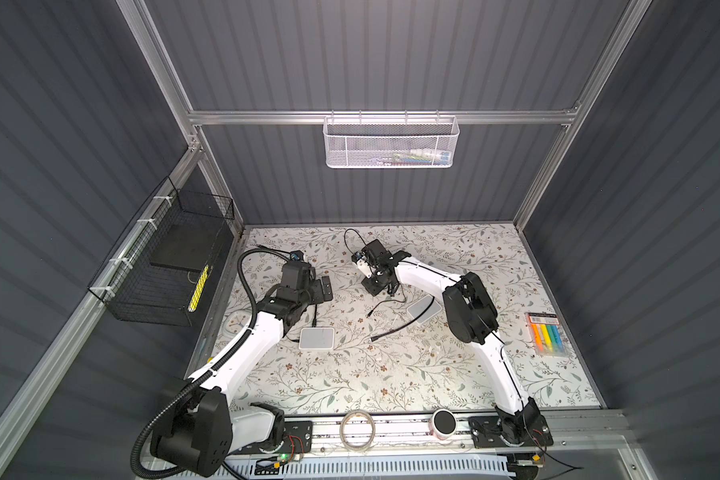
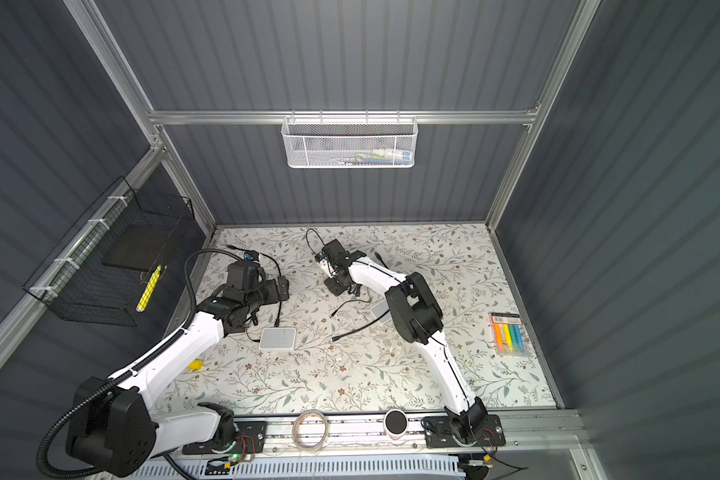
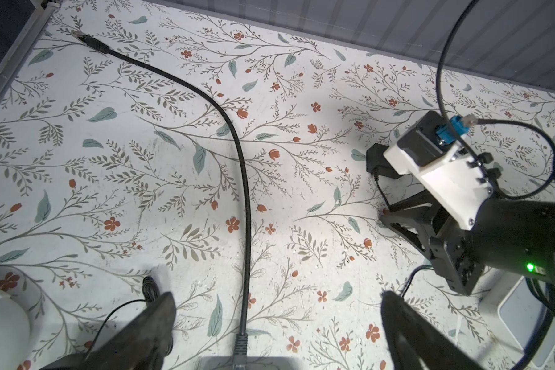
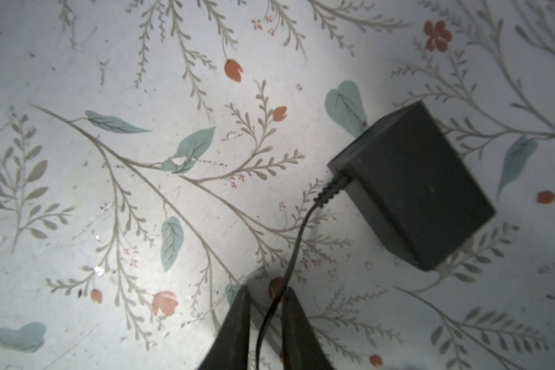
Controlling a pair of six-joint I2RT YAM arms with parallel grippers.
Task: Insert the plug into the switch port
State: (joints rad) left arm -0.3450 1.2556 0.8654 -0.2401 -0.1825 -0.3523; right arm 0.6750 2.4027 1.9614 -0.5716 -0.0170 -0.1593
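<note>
Next, I grab the cable [image 1: 392, 331] near its plug with my left gripper and pull it clear, because the second thick cable crosses the switch box by my right gripper.
Two white switch boxes lie on the floral table, one by my left arm [image 1: 316, 337] and one by my right arm [image 1: 424, 309]. A black power adapter [image 4: 414, 185] sits at the back centre [image 1: 371, 286]. Its thin cable [image 4: 297, 243] runs between the fingers of my right gripper [image 4: 266, 290], which stand a narrow gap apart and do not pinch it. The cable's small plug [image 1: 368, 314] lies loose on the table. My left gripper [image 3: 276, 294] is wide open above a thick black cable [image 3: 237, 166] whose end meets the left switch's edge.
A second thick cable's plug [image 1: 373, 338] lies mid-table, its cable crossing the right switch. A marker pack [image 1: 547, 334] is at the right, a tape roll [image 1: 357, 429] and a cylinder [image 1: 444, 422] on the front rail, and a wire basket [image 1: 163, 266] on the left wall.
</note>
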